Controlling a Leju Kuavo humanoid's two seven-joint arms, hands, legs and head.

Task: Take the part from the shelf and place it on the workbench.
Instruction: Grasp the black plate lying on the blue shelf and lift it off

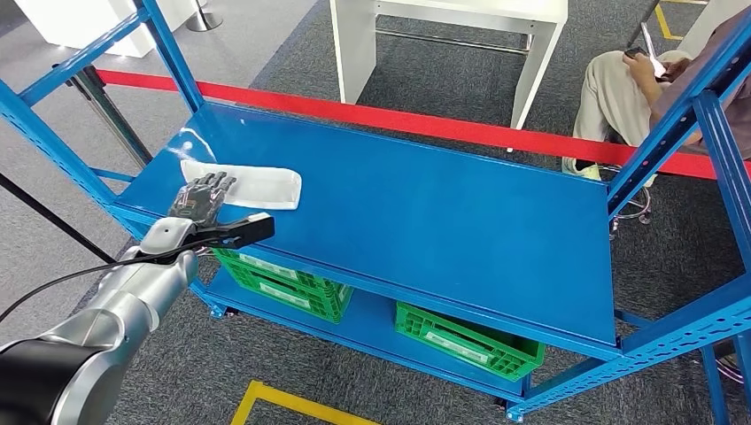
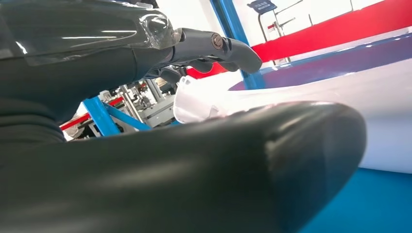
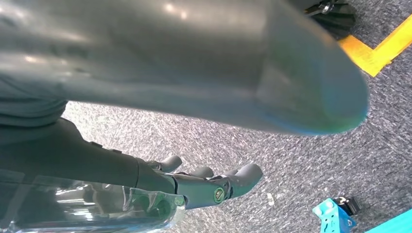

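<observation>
The white part (image 1: 259,186) has a raised rim (image 1: 296,189) curving around its end, so it will stick out stiffly and keep its shape when the robot lifts it.
The part (image 1: 262,187) is a flat, elongated white piece lying on the left of the blue shelf top (image 1: 443,221). My left hand (image 1: 202,197) reaches over its near left end, dark fingers spread on top of it. In the left wrist view the white part (image 2: 311,97) sits between the thick thumb (image 2: 233,170) and the fingers (image 2: 214,46), with a gap still showing under the fingers. My right hand (image 3: 204,187) hangs over the grey carpet, fingers loosely extended and holding nothing.
Three green crates (image 1: 283,283) (image 1: 465,341) stand on the lower shelf. Blue uprights (image 1: 177,53) (image 1: 682,133) frame the shelf. Behind it run a red barrier tape (image 1: 425,122) and a white table (image 1: 443,35). A person (image 1: 638,88) sits at the far right. Yellow floor tape (image 1: 292,403) lies nearby.
</observation>
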